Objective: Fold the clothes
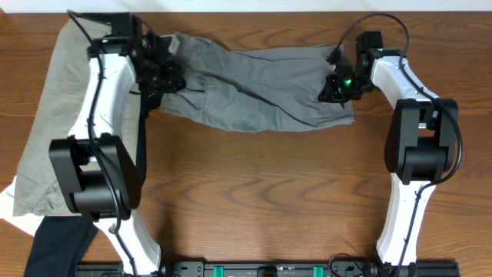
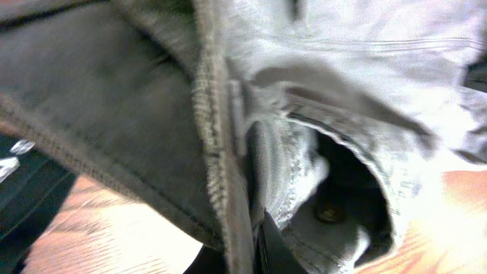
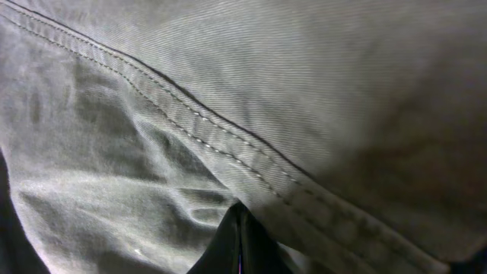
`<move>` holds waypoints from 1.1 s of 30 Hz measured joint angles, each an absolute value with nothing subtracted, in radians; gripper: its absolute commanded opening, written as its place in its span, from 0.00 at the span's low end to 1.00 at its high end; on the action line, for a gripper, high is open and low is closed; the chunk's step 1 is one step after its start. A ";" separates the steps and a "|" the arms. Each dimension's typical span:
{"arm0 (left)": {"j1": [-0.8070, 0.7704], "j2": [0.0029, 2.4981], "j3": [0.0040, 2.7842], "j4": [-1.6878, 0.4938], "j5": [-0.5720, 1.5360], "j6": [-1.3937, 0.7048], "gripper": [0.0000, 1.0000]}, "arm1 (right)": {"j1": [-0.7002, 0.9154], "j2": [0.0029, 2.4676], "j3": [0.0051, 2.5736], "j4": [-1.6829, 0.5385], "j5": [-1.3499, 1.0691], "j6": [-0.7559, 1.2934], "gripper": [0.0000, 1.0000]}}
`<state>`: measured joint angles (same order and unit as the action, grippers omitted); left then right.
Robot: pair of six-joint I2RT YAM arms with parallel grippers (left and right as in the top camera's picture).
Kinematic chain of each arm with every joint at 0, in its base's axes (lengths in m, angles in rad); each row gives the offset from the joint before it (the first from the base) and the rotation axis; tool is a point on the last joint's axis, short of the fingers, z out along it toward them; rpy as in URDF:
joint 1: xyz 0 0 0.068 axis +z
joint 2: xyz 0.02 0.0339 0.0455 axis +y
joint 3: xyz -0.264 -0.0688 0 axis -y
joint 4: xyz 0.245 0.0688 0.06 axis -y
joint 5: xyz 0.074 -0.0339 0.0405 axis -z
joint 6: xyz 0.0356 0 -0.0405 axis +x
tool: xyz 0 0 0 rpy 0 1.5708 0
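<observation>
My left gripper should keep folding over the shorts' waistband [image 1: 187, 83] in its grip until the waistband reaches the shorts' opposite end [image 1: 337, 112], which my right gripper is holding.
The mid-grey shorts [image 1: 254, 85] lie stretched across the far middle of the table, wrinkled, between my two grippers. My left gripper [image 1: 159, 75] is at their left end, shut on the waistband; the left wrist view shows the open fly, zipper and button [image 2: 329, 211] close up, with cloth pinched between the fingers [image 2: 255, 243]. My right gripper [image 1: 336, 83] is at their right end, shut on the grey cloth; the right wrist view is filled with a stitched seam [image 3: 221, 144] above the closed fingers [image 3: 240, 240].
A paler khaki-beige garment [image 1: 46, 115] lies along the left side of the table under my left arm. A black garment [image 1: 54, 246] and a white piece [image 1: 9, 206] lie at the front left corner.
</observation>
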<state>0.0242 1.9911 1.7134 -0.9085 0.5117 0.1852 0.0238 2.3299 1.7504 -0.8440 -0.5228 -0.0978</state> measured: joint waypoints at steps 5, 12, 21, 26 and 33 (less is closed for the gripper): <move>-0.099 1.966 1.713 -0.872 0.501 0.180 0.06 | 0.043 2.330 1.752 -0.838 -0.506 -0.083 0.01; -0.270 1.967 1.713 -0.734 0.490 0.130 0.06 | 0.046 2.330 1.752 -0.836 -0.503 -0.076 0.01; -0.415 1.967 1.713 -0.559 0.491 0.042 0.06 | 0.047 2.318 1.715 -0.789 -0.513 -0.075 0.01; -0.464 1.967 1.713 -0.482 0.490 -0.004 0.06 | 0.047 2.308 1.689 -0.760 -0.526 -0.072 0.01; -0.510 1.967 1.713 -0.420 0.452 -0.054 0.06 | 0.047 2.305 1.681 -0.748 -0.535 -0.070 0.01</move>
